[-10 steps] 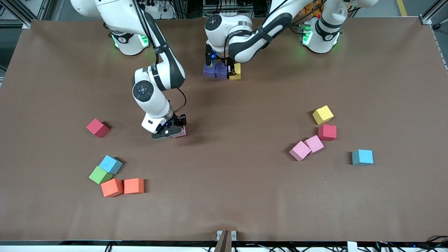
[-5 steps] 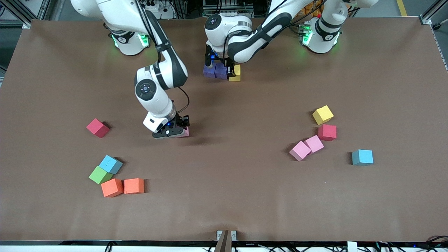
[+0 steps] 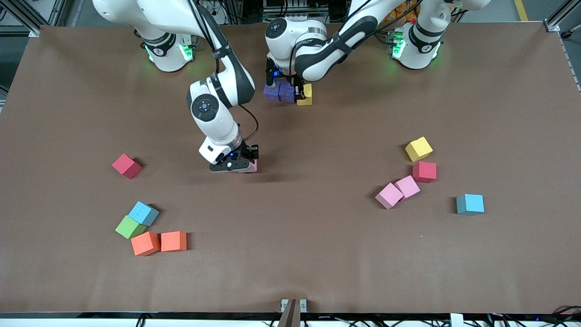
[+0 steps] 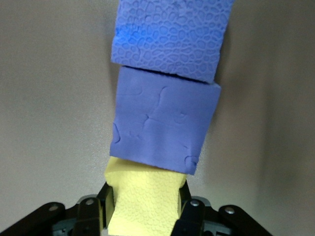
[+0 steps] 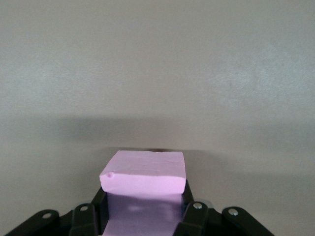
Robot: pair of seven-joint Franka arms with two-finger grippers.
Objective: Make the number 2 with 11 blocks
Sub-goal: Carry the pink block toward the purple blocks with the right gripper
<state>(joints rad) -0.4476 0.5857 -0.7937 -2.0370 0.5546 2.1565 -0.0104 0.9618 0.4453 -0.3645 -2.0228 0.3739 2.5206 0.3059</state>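
Observation:
My left gripper blocks the row's end at the yellow block (image 3: 306, 95) and should open and retreat before my right gripper brings in the pink block.
My left gripper (image 3: 299, 93) is shut on a yellow block (image 3: 308, 93) that rests on the table against two purple blocks (image 3: 278, 92), the three making a short row near the robots' bases. In the left wrist view the yellow block (image 4: 145, 201) sits between the fingers (image 4: 191, 216) and touches the closer purple block (image 4: 165, 123). My right gripper (image 3: 245, 165) is shut on a pink block (image 3: 253, 167), held just above the middle of the table. The right wrist view shows this pink block (image 5: 145, 177) between the jaws, with its shadow on the bare mat.
Toward the right arm's end lie a red block (image 3: 126, 165), a light blue one (image 3: 144, 213), a green one (image 3: 130, 227) and two orange ones (image 3: 159, 242). Toward the left arm's end lie a yellow block (image 3: 418, 149), a red one (image 3: 424, 171), two pink ones (image 3: 398, 191) and a blue one (image 3: 470, 204).
My right arm has carried the pink block toward the left arm's end and toward the purple row. The left arm has stayed still on the yellow block.

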